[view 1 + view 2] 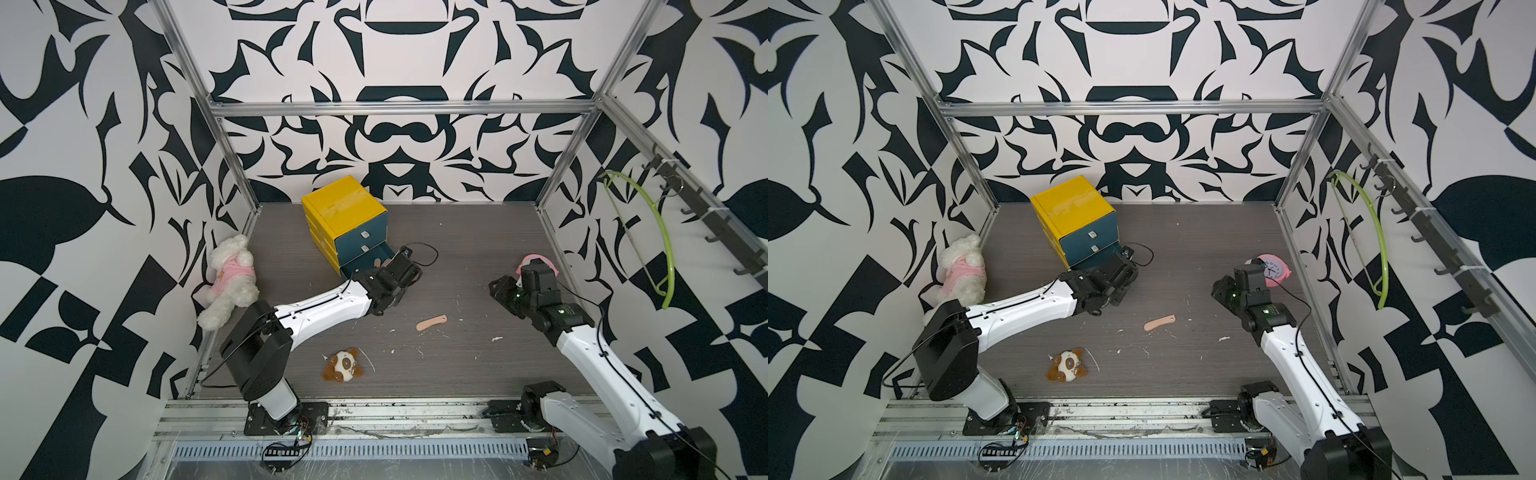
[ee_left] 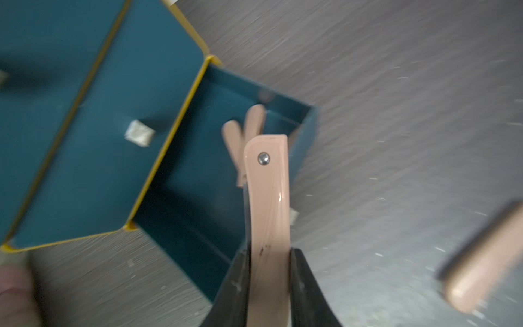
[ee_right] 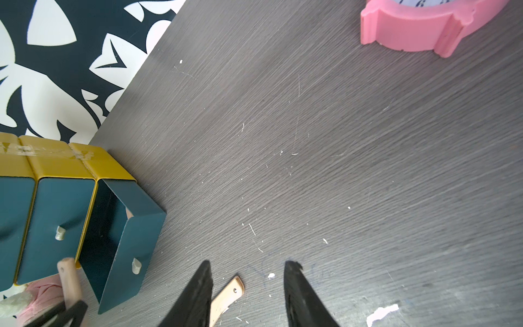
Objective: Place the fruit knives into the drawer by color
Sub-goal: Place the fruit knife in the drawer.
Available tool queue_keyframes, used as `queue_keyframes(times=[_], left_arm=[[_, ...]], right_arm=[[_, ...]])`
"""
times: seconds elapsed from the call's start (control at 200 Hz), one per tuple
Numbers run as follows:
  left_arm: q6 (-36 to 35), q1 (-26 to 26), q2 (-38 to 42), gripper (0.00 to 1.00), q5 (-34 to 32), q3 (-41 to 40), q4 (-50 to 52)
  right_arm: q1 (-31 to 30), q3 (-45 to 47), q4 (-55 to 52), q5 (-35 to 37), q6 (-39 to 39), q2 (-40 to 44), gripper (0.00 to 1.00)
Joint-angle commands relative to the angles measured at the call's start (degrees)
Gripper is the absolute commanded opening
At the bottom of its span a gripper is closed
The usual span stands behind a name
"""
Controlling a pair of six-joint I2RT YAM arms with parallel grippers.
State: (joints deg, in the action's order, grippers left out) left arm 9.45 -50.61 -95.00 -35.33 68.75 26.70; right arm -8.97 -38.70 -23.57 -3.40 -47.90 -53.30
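Observation:
The held knife's end [image 2: 265,159] is over the open teal drawer of matching peach knives, so the robot's left gripper should next go toward the free part of the drawer's bottom [image 2: 204,199] and let go there.
The yellow cabinet [image 1: 345,216] stands at the back left of the table, with its bottom teal drawer [image 2: 305,136] pulled out. Two peach fruit knives [image 2: 246,127] lie inside that drawer. My left gripper [image 2: 270,252] is shut on a third peach fruit knife [image 2: 267,198], which hangs over the drawer's front part and also shows in the right wrist view [image 3: 69,277]. Another peach knife [image 1: 431,322] lies loose mid-table. My right gripper [image 3: 247,266] stands open above the table, and that loose knife [image 3: 226,297] lies well away from its fingers. Nothing is between its fingers.
A pink alarm clock [image 1: 536,264] lies behind the right arm. A white plush dog in pink [image 1: 230,278] leans at the left wall. A brown-and-white plush toy [image 1: 345,365] lies front centre. A green hanger [image 1: 656,232] hangs on the right wall. White scraps dot the table.

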Motion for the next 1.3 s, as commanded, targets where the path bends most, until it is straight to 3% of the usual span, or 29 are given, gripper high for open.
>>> queue_keyframes(times=[0.0,0.265,0.58,0.8,1.165,1.295], left_arm=[[0.10,1.37,-4.39,0.18,-7.24,4.32,3.79],[-0.31,3.74,-11.96,0.20,-7.20,9.97,5.81],[-0.61,3.98,-12.94,0.39,-5.53,10.09,5.12],[-0.20,3.99,-7.99,0.55,-2.85,9.32,4.24],[6.37,3.92,7.09,1.00,16.50,4.33,0.62],[9.29,3.85,12.33,0.99,23.79,0.60,-1.92]], right_arm=[[0.18,0.10,1.70,-0.47,-0.27,0.74,0.44],[0.27,0.67,1.57,-0.74,-0.01,1.73,0.44],[0.25,0.60,0.99,-3.17,1.94,1.38,0.46],[0.27,0.44,0.13,-4.06,3.51,1.01,0.48],[0.12,-0.01,0.52,-8.36,6.01,-1.60,0.51],[-1.04,-0.32,1.05,-11.75,8.61,-4.30,0.51]])
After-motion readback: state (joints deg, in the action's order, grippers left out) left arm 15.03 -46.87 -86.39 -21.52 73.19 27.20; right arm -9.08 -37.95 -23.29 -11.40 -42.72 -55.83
